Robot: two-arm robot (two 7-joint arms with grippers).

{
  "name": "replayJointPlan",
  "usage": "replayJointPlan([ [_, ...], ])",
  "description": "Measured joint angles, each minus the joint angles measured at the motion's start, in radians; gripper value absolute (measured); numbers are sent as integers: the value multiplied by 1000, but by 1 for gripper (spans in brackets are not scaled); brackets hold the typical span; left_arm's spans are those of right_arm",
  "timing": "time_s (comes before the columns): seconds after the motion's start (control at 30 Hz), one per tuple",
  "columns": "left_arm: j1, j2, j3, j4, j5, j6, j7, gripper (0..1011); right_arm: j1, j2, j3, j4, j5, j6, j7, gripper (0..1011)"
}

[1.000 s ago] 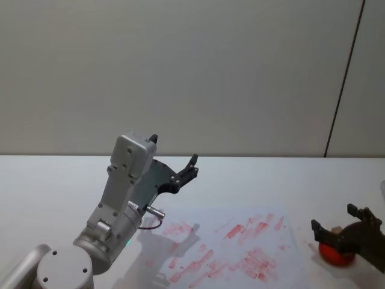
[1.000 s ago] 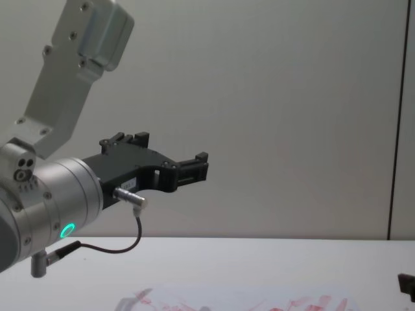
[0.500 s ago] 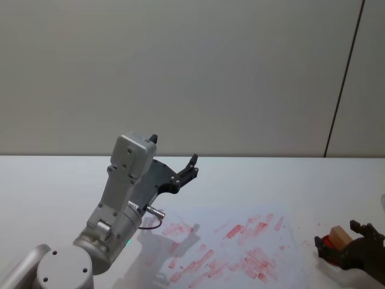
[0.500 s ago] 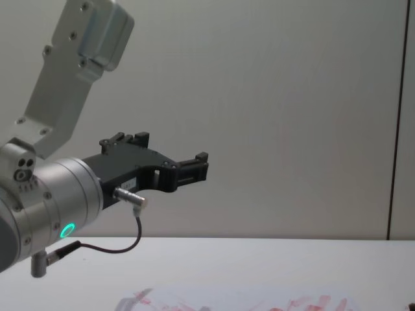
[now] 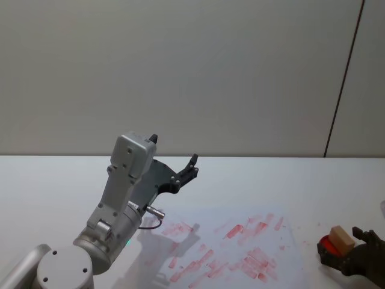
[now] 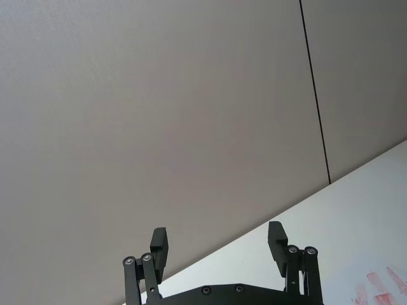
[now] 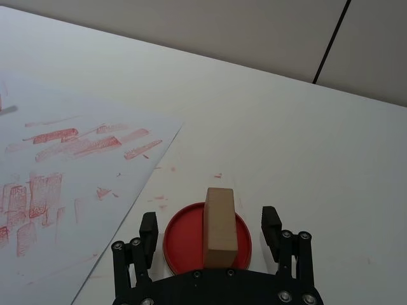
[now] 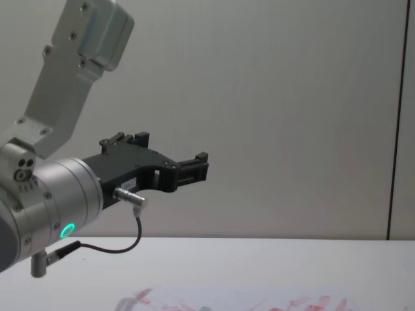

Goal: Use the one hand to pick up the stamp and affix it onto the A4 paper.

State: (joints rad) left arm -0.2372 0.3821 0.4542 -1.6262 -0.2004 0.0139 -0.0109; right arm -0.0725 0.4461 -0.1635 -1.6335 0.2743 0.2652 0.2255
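My gripper will lift the stamp (image 7: 220,227) free of the wider red ink pad (image 7: 184,238) and leave the ink pad behind, because the stamp stands off-centre on the ink pad.
The stamp (image 7: 220,227), a light-tan wooden block, stands on a round red ink pad (image 7: 181,241) just off the right edge of the A4 paper (image 7: 57,190), a white sheet covered in red prints. My right gripper (image 7: 210,223) is open, with one finger on either side of the pad and clear of the stamp. In the head view, the stamp (image 5: 341,239) sits at the far right, and the right gripper (image 5: 344,248) is low beside it. My left gripper (image 5: 187,170) is held up open over the table's left, away from the paper (image 5: 228,247).
The white table (image 7: 305,127) stretches bare beyond the pad to a grey wall. My left arm's silver wrist (image 8: 45,207), with its green light and a dangling cable, stands large at the left in the chest view.
My right gripper has drawn back toward me and lower, uncovering the stamp on the red pad. The left arm has not moved.
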Motion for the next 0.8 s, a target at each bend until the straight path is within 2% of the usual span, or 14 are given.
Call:
replayJointPlan([
  [0.23, 0, 0, 0, 0, 0, 0, 0, 1003, 5, -3, -2, 11, -7, -4, 3, 1001],
  [0.37, 0, 0, 0, 0, 0, 0, 0, 1003, 7, -5, -3, 15, -9, -6, 5, 943],
  [0.8, 0, 0, 0, 0, 0, 0, 0, 1003, 10, -6, -5, 21, -13, -9, 7, 574],
])
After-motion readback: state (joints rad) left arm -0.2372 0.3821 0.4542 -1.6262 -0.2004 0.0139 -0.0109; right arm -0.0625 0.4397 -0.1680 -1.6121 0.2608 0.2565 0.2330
